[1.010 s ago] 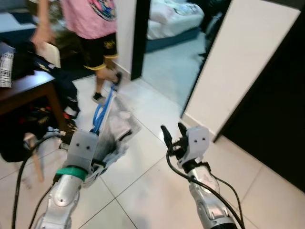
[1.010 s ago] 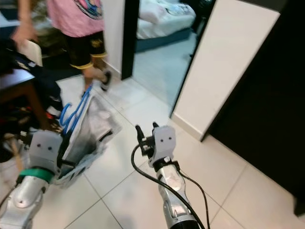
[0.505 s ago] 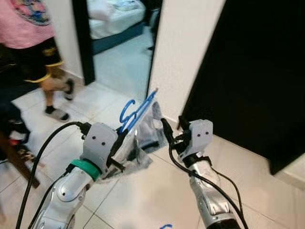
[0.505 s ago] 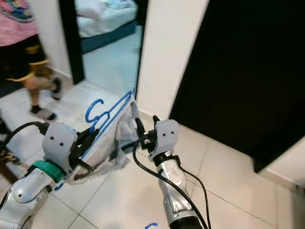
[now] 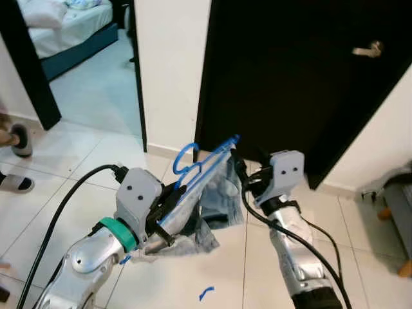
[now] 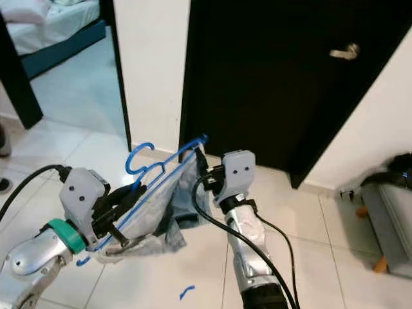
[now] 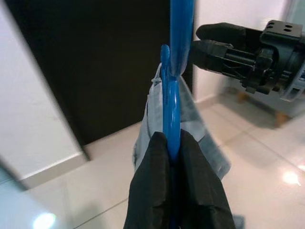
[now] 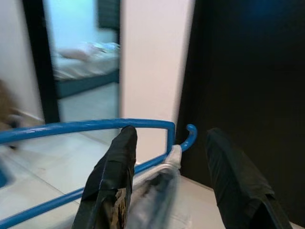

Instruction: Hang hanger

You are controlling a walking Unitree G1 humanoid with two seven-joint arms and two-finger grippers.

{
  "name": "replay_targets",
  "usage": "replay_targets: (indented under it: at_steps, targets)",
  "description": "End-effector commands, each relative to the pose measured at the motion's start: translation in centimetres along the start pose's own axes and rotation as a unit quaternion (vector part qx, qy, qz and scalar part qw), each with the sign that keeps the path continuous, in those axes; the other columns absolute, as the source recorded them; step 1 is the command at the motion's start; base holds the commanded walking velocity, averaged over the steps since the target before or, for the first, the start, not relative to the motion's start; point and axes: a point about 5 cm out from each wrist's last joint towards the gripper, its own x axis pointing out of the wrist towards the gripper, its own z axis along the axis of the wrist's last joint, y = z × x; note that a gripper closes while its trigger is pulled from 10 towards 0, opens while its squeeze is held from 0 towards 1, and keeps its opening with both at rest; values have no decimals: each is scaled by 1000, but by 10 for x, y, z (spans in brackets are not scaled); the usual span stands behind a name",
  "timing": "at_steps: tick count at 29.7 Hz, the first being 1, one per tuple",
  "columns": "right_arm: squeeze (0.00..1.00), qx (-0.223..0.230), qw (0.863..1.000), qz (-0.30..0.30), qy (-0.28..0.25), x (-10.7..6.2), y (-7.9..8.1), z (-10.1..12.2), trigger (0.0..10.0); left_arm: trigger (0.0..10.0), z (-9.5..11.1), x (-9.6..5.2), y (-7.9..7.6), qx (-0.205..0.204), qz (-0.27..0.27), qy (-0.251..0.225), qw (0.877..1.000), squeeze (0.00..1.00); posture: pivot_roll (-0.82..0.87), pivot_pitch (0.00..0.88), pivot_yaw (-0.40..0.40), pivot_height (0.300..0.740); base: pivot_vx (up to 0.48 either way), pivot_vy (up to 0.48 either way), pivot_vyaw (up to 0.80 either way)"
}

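I expect the jeans' waistband [image 8: 173, 155] to hang on at first at the corner that is looped over the hanger's upturned tip [image 8: 191, 136], then slip off there when I pull.
A blue plastic hanger [image 5: 199, 177] carries a pale grey-blue garment [image 5: 222, 203] that droops under it. My left gripper [image 5: 168, 201] is shut on the hanger's bar, and the left wrist view shows its fingers [image 7: 157, 181] pinching the blue bar [image 7: 170, 95]. My right gripper [image 5: 238, 168] is open at the hanger's far end. In the right wrist view, the hanger's corner [image 8: 169, 129] lies between the two spread fingers [image 8: 114, 176], not touching them. My left arm holds the hanger in front of a black door [image 5: 290, 77].
The black door has a metal handle [image 5: 368, 48]. A white wall section [image 5: 170, 64] stands left of it, then a doorway to a room with a bed [image 5: 64, 26]. A person's sandalled foot [image 5: 14, 138] is at the left edge. Grey furniture [image 5: 396, 199] stands at right.
The camera has swung right: the person has slid out to the left and the black door is now ahead. The left gripper keeps the hanger; the right gripper is now at its end.
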Motion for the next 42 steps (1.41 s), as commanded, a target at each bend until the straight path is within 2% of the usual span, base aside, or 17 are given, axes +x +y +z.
replay_targets:
  at_steps: [1, 7, 11, 20, 25, 32, 34, 42]
  targets:
    - [0, 6, 1000, 4, -10, 1, 0, 5, 10000, 10000, 14, 0, -4, 5, -21, -37, 999, 0, 44, 73, 1, 740, 0, 0, -788]
    - [0, 1, 1000, 7, -8, 0, -1, 6, 10000, 10000, 20, 2, -5, 7, -40, -47, 998, 0, 38, 74, 2, 740, 0, 0, -788]
    - [0, -10, 1000, -4, 0, -3, -4, 4, 10000, 10000, 25, 9, -3, 11, -40, -58, 997, 0, 29, 77, 5, 740, 0, 0, -788]
    - [0, -16, 1000, -9, 7, -8, -3, 2, 10000, 10000, 26, 11, -1, 20, -63, -57, 996, 0, 17, 80, 9, 740, 0, 0, -788]
    - [0, -28, 999, -15, 11, -12, -5, 2, 10000, 10000, 26, 16, 5, 44, -80, -51, 995, 0, 4, 80, 18, 740, 0, 0, -788]
    - [0, -44, 998, -30, 17, -17, -9, 0, 10000, 10000, 25, 23, 7, 53, -92, -50, 993, 0, -13, 77, 27, 740, 0, 0, -788]
    - [0, -46, 998, -37, 27, -23, -9, -4, 10000, 10000, 22, 30, 7, 63, -106, -44, 991, 0, -26, 76, 34, 740, 0, 0, -788]
    - [0, -47, 996, -52, 46, -32, -10, -11, 10000, 10000, 17, 39, 4, 64, -122, -40, 990, 0, -40, 78, 42, 740, 0, 0, -788]
